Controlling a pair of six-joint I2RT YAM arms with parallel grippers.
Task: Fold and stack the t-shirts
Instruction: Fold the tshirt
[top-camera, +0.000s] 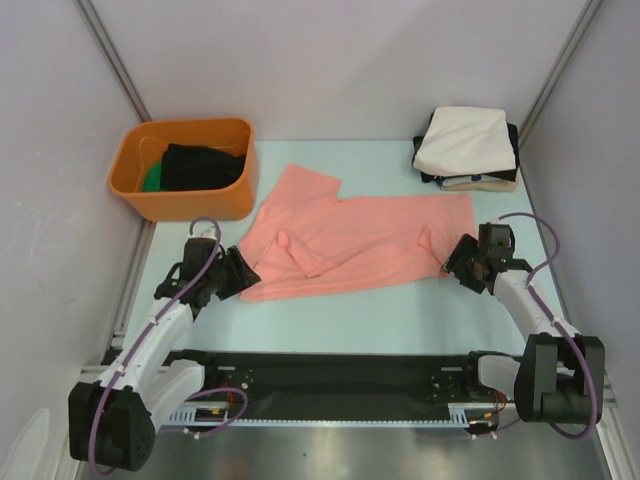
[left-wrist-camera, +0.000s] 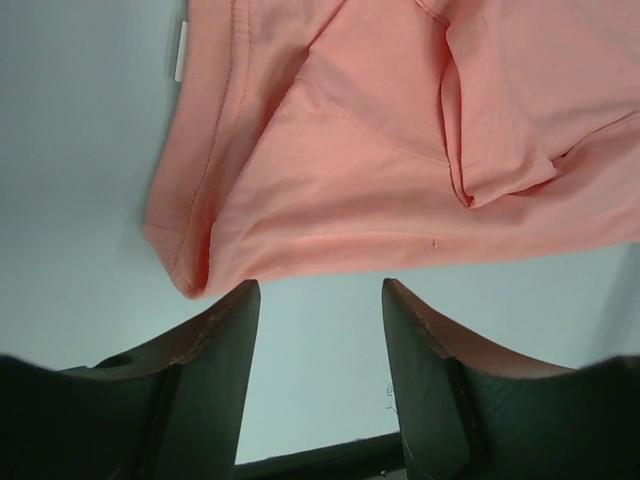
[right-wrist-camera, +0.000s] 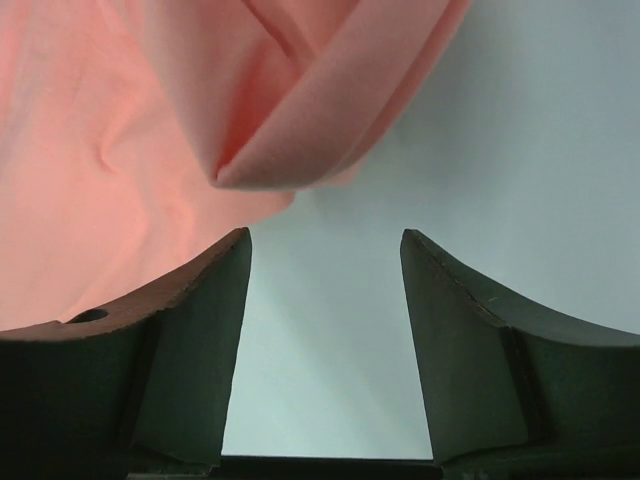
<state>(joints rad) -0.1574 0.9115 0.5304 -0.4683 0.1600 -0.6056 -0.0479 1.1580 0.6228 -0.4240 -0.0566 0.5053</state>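
Note:
The t-shirt's hem corner is outside my left gripper's fingers with the t-shirt rumpled (top-camera: 313, 264), so my left gripper should pinch that corner (left-wrist-camera: 190, 276) before both grippers lift and stretch the t-shirt.
A salmon-pink t-shirt (top-camera: 350, 245) lies spread and rumpled across the middle of the table, with a sleeve pointing to the back. At its left near corner sits my left gripper (top-camera: 243, 274), open, with bare table between its jaws and the shirt's hem (left-wrist-camera: 190, 270) just beyond the left fingertip. By the shirt's right edge my right gripper (top-camera: 452, 258) is open too, with nothing between its jaws; a folded corner of the shirt (right-wrist-camera: 290, 160) lies just ahead of them. Folded t-shirts (top-camera: 467, 148) are stacked at the back right, cream-white on top.
An orange plastic tub (top-camera: 185, 167) with dark and green cloth inside stands at the back left. Grey walls and metal frame posts close in the sides. A black strip (top-camera: 330, 385) runs along the near table edge between the arm bases.

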